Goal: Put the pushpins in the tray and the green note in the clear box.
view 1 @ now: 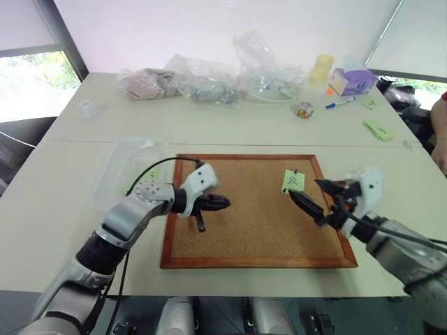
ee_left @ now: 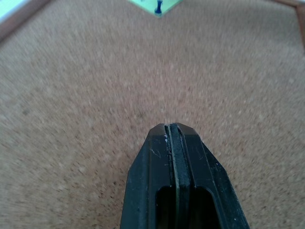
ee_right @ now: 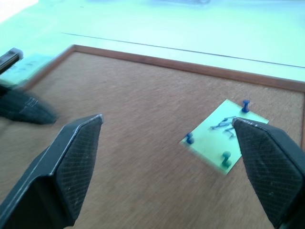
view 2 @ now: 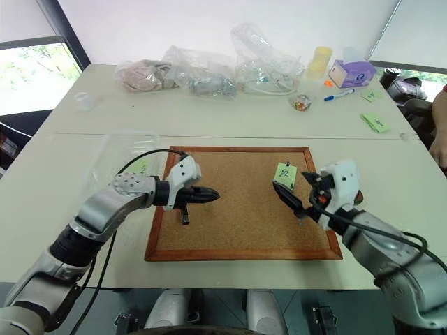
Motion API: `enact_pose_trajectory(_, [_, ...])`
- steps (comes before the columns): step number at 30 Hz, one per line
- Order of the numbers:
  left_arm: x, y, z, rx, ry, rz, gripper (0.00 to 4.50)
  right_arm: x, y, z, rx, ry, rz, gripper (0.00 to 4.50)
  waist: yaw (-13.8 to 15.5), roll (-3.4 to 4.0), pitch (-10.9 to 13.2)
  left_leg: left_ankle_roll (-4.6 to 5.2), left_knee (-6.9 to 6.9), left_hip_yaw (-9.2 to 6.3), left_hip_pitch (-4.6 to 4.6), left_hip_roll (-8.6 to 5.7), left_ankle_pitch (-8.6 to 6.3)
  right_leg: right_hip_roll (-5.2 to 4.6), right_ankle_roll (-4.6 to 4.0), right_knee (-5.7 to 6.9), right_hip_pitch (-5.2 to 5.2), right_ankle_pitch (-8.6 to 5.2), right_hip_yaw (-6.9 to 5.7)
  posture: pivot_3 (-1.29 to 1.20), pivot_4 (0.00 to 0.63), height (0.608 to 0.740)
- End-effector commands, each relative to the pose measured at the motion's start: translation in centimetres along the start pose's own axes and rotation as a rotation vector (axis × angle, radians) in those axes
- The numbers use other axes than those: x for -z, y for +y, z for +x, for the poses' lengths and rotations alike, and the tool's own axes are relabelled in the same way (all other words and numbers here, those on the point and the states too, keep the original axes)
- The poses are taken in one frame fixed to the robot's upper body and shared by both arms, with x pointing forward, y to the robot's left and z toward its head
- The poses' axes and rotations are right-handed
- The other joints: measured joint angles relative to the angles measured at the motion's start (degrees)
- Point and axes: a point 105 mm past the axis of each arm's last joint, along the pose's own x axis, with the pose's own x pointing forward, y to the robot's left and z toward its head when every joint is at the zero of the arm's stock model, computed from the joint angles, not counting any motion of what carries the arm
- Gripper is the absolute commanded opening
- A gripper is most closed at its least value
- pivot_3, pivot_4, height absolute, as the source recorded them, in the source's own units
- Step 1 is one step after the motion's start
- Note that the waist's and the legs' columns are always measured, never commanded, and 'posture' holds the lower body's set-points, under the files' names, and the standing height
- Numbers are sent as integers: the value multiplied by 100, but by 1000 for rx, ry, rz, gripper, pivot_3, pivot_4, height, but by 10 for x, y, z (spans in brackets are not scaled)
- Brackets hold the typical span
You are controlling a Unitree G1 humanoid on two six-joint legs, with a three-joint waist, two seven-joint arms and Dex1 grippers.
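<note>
The far blue pushpin (view 1: 295, 171) should come out by itself when I pull it, and the green note should stay flat, because other pushpins (ee_right: 226, 159) still hold the note's near corners.
The green note (view 1: 293, 181) lies pinned near the right end of the corkboard (view 1: 251, 223). Three pushpins, two blue (ee_right: 245, 105) (ee_right: 190, 138) and one green (ee_right: 226, 160), hold its corners; a fourth corner sits behind my finger. My right gripper (view 1: 305, 190) hovers open just right of the note, pointing at it with nothing between its fingers. My left gripper (view 1: 225, 203) is shut and empty, low over the board's left half, its tip aimed toward the note. The clear box (view 1: 112, 174) stands off the board's left edge with something green inside.
Clear plastic bags (view 1: 209, 80), a yellow cup (view 1: 321, 68), a purple tissue box (view 1: 353, 80) and a marker (view 1: 340, 102) line the far side of the table. Loose green notes (view 1: 378, 129) lie at the right, near a person's arm (view 1: 440, 143).
</note>
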Motion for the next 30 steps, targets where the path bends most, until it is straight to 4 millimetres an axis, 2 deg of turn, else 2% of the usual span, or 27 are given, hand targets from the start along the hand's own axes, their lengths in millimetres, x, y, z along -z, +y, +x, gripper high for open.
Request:
enact_pose_trajectory(1, [-4, 2, 2, 6, 20, 72, 21, -6, -27, 24, 100, 8, -59, 4500, -2, 1, 1, 0, 3, 2, 0, 0, 0, 0, 0, -1, 1, 0, 0, 0, 150, 737])
enact_pose_trajectory(4, [8, 0, 2, 15, 86, 75, 21, -5, -37, 38, 110, 26, -65, 4500, 15, 1, 0, 1, 3, 6, -1, -5, 0, -4, 1, 0, -1, 1, 3, 0, 150, 737])
enact_pose_trajectory(10, [24, 2, 3, -2, 179, 66, 21, 3, -54, 53, 139, 79, -59, 4500, 0, 3, -1, 1, 1, 10, -3, -3, 0, 0, 19, 2, -1, 9, 2, 0, 150, 737])
enact_pose_trajectory(23, [25, -3, 5, -2, 197, 58, 21, 12, -63, 73, 135, 101, -43, 4500, -5, 11, -6, 1, 2, 13, 4, -3, 1, 0, 22, 6, 4, 11, 4, 0, 150, 737])
enact_pose_trajectory(29, [25, -4, 6, 1, 193, 49, 0, 14, -64, 76, 134, 98, -33, 1717, -3, 12, -7, 0, 2, 14, 4, -3, 1, 0, 23, 6, 4, 12, 4, 0, 150, 737])
enact_pose_trajectory(30, [25, -5, 6, 2, 193, 48, 0, 15, -64, 76, 133, 98, -32, 1077, -3, 13, -7, 1, 2, 14, 4, -3, 1, 0, 23, 6, 4, 12, 4, 0, 150, 737])
